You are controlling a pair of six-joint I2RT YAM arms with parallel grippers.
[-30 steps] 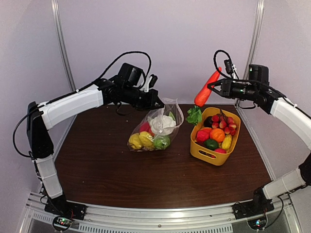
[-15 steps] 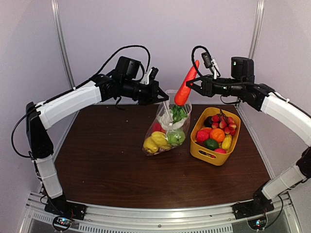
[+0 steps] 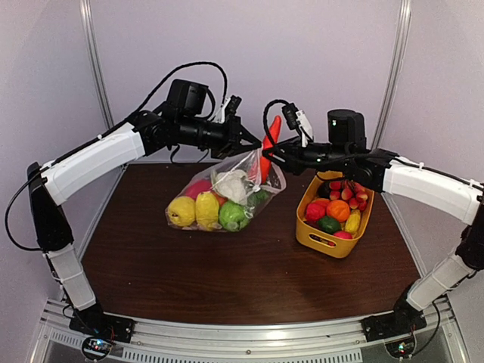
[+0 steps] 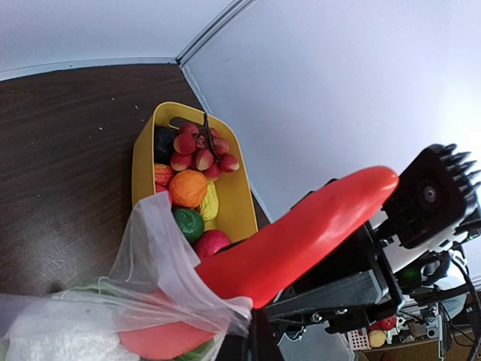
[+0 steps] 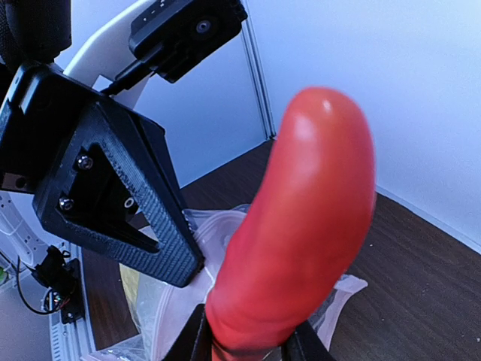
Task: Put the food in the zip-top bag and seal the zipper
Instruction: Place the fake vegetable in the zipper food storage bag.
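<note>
The carrot pushes the zip-top bag (image 3: 214, 198) at a slant. My right gripper should pull back until the bag hangs upright, then lower the carrot into the bag's opening (image 3: 274, 175).
The clear zip-top bag (image 3: 227, 193) hangs from my left gripper (image 3: 243, 141), which is shut on its mouth edge (image 4: 225, 310) above the table. Inside the bag are yellow lemons (image 3: 195, 211), a green ball (image 3: 233, 216), a white cauliflower (image 3: 231, 184) and a red piece. My right gripper (image 3: 276, 155) is shut on the orange-red carrot (image 3: 267, 145), whose lower end is inside the bag's mouth (image 5: 225, 248). The carrot fills the right wrist view (image 5: 301, 226) and crosses the left wrist view (image 4: 301, 233). The zipper strip cannot be made out.
A yellow basket (image 3: 318, 234) with several more toy fruits stands at the right of the brown table, also in the left wrist view (image 4: 240, 195). White walls and a metal frame post (image 3: 94, 68) stand behind.
My right gripper has carried the carrot left and down into the bag's mouth. My left gripper has swung the bag left and tilted it, so the food shifted left.
</note>
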